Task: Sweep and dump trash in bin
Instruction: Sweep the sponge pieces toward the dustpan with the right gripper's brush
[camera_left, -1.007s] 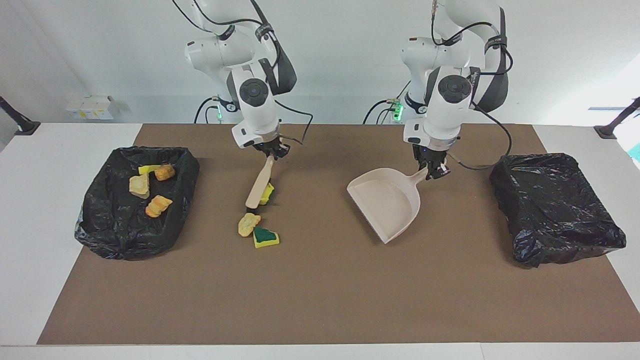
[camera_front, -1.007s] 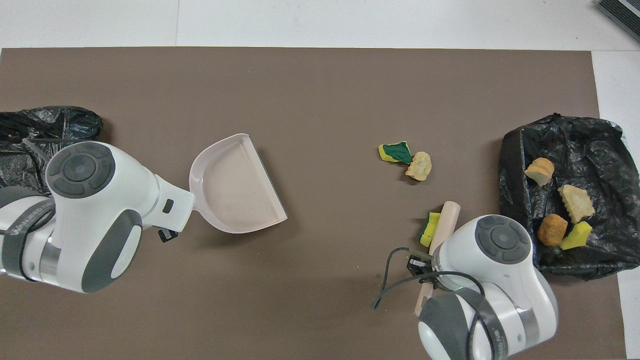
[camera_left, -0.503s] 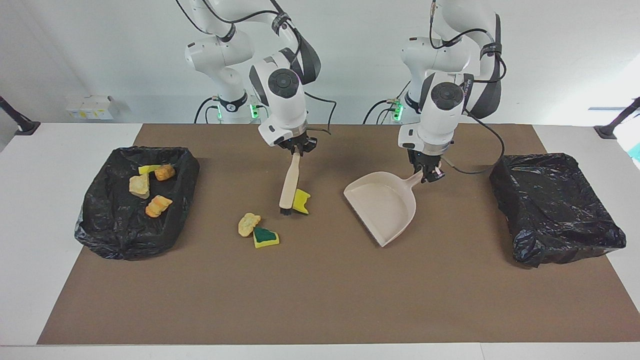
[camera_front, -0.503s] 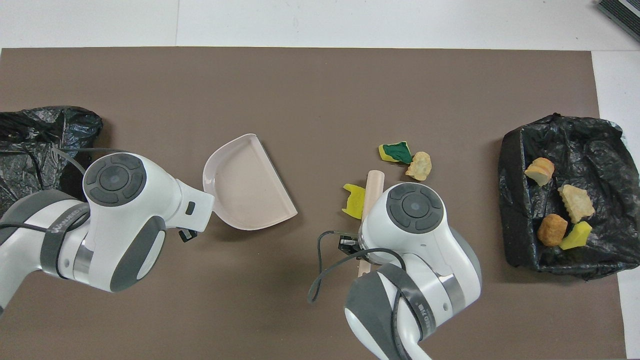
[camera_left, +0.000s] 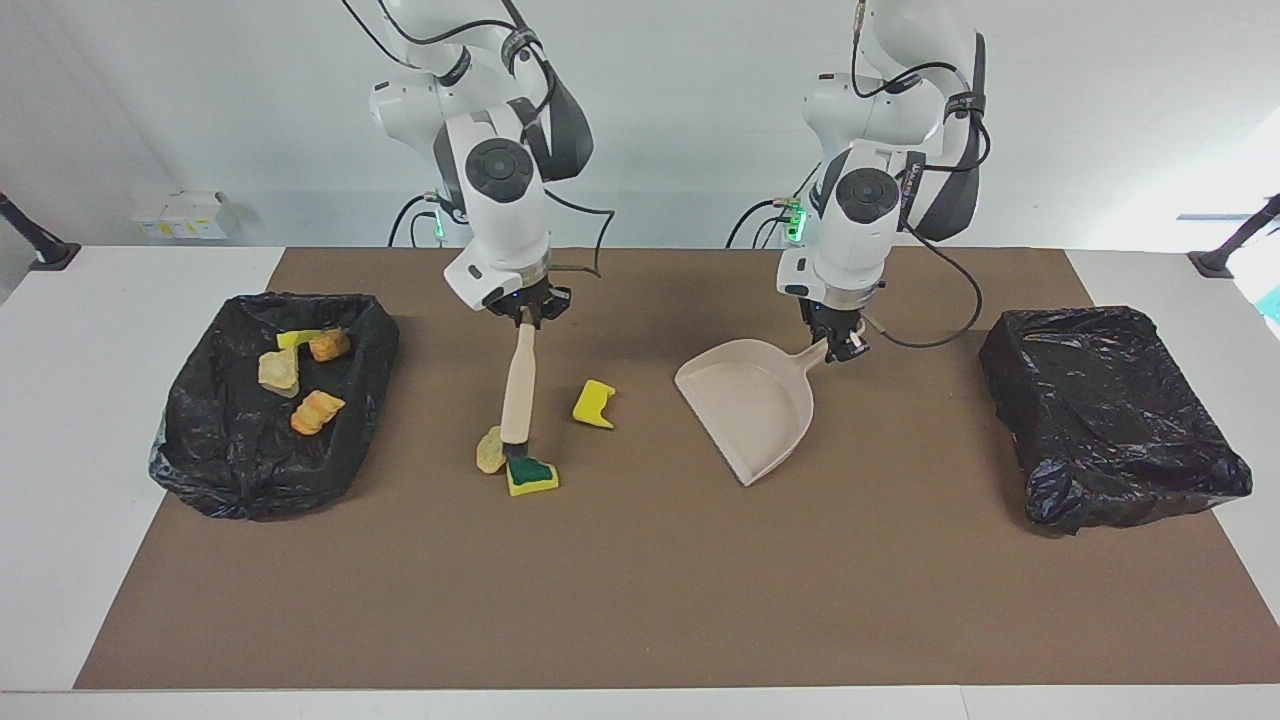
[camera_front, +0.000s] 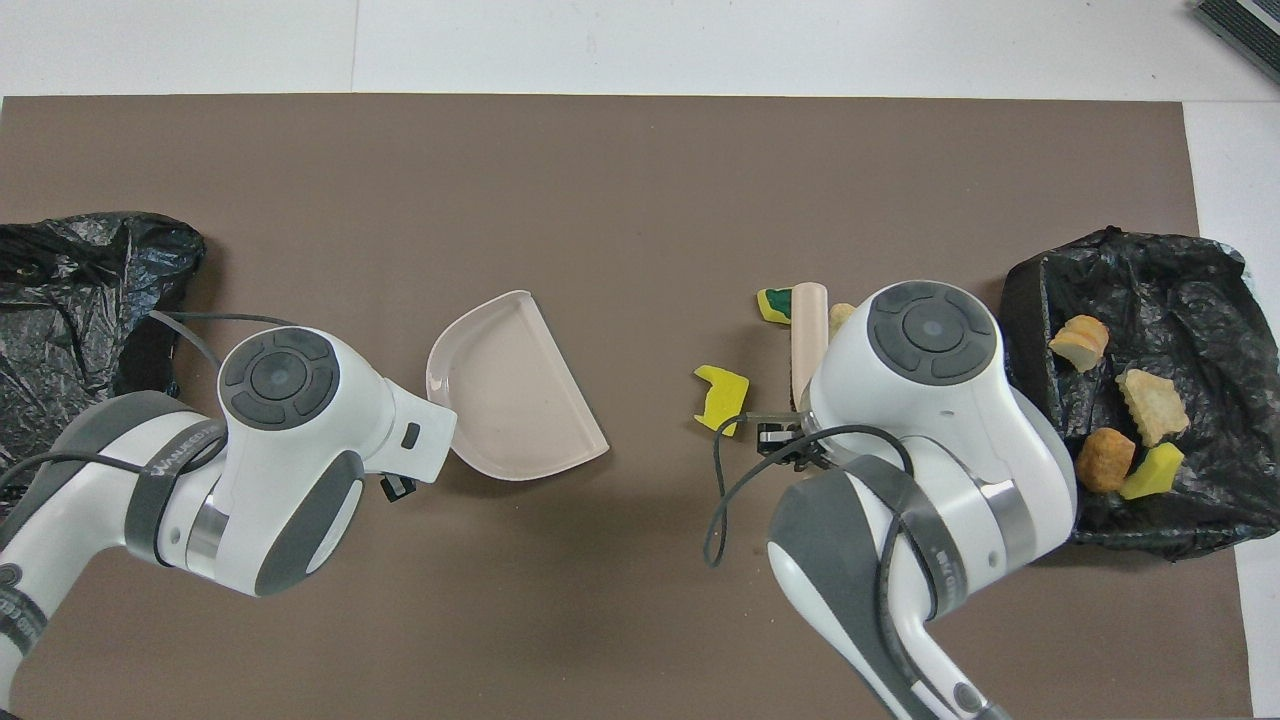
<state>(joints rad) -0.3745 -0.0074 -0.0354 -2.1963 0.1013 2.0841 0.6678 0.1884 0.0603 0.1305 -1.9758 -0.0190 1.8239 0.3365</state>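
My right gripper is holding the brush, and the tan lump (camera_left: 489, 452) lies on the brush's side away from the dustpan. It should put the brush's bristles down beyond that lump (camera_left: 461, 456) first, then sweep back toward the dustpan.
My right gripper (camera_left: 524, 312) is shut on the handle of the beige brush (camera_left: 518, 385). The brush slants down to the mat, its black bristles set between a tan lump (camera_left: 490, 450) and a green-faced sponge bit (camera_left: 532, 475) of the trash. A yellow sponge bit (camera_left: 594, 403) lies alone between the brush and the dustpan (camera_left: 748, 405). My left gripper (camera_left: 840, 346) is shut on the dustpan's handle, and the pan's mouth faces the scraps. In the overhead view the brush (camera_front: 806, 330), the yellow bit (camera_front: 722, 395) and the dustpan (camera_front: 510, 400) show, and the fingertips of both grippers peek out from under their arms.
A black-bagged bin (camera_left: 230, 470) at the right arm's end of the table holds several scraps, among them a tan lump (camera_left: 278, 368). A second black-bagged bin (camera_left: 1110, 415) sits at the left arm's end. Brown mat (camera_left: 640, 600) covers the table.
The right gripper pushed the yellow bit toward the dustpan, then swung the brush back to the other two scraps. The left gripper moved the dustpan a little toward the scraps.
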